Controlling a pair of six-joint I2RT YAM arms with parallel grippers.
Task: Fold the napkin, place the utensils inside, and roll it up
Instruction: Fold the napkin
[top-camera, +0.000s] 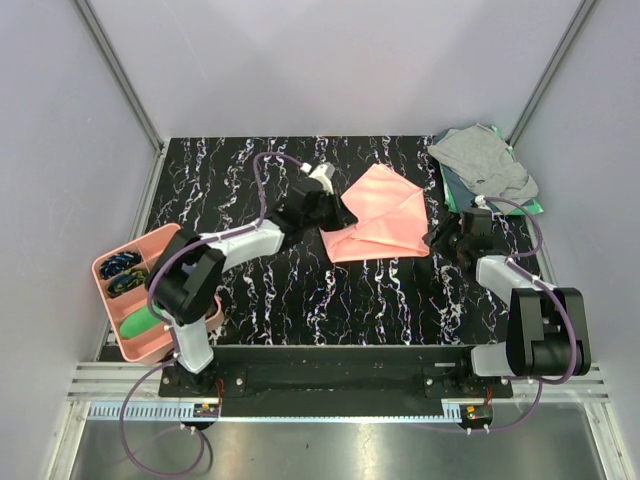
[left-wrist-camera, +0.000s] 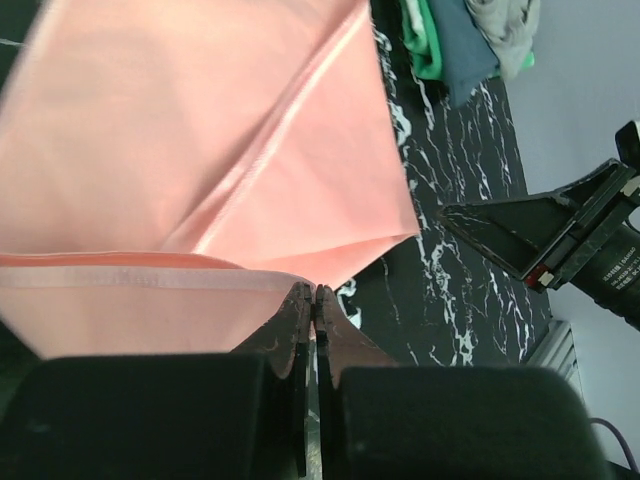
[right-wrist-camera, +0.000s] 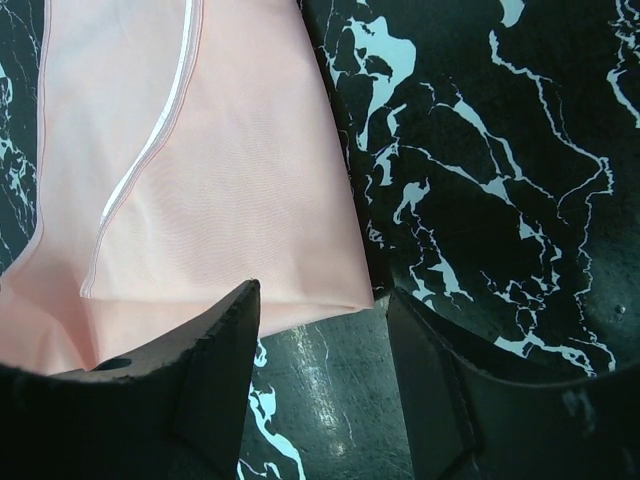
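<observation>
My left gripper is carrying the napkin's raised hem across, and the cloth up to the napkin's corner (top-camera: 426, 254) by my right gripper lies flat, so I should keep carrying the hem until it reaches that corner.
The salmon-pink napkin (top-camera: 378, 215) lies partly folded on the black marble table, right of centre. My left gripper (top-camera: 343, 214) is at its left edge, shut on the napkin's hem (left-wrist-camera: 150, 275), and that side is raised; in the left wrist view the jaws (left-wrist-camera: 312, 292) are pressed together at the cloth's edge. My right gripper (top-camera: 438, 240) stands open just off the napkin's near right corner (right-wrist-camera: 355, 290), which lies on the table between and just beyond its fingertips (right-wrist-camera: 320, 300). The utensils do not show in any view.
A pink tray (top-camera: 110, 300) with small dark and green items sits at the table's left edge. A grey cloth (top-camera: 485, 160) lies on a green cloth (top-camera: 535, 207) at the far right corner. Metal frame posts rise at the back corners.
</observation>
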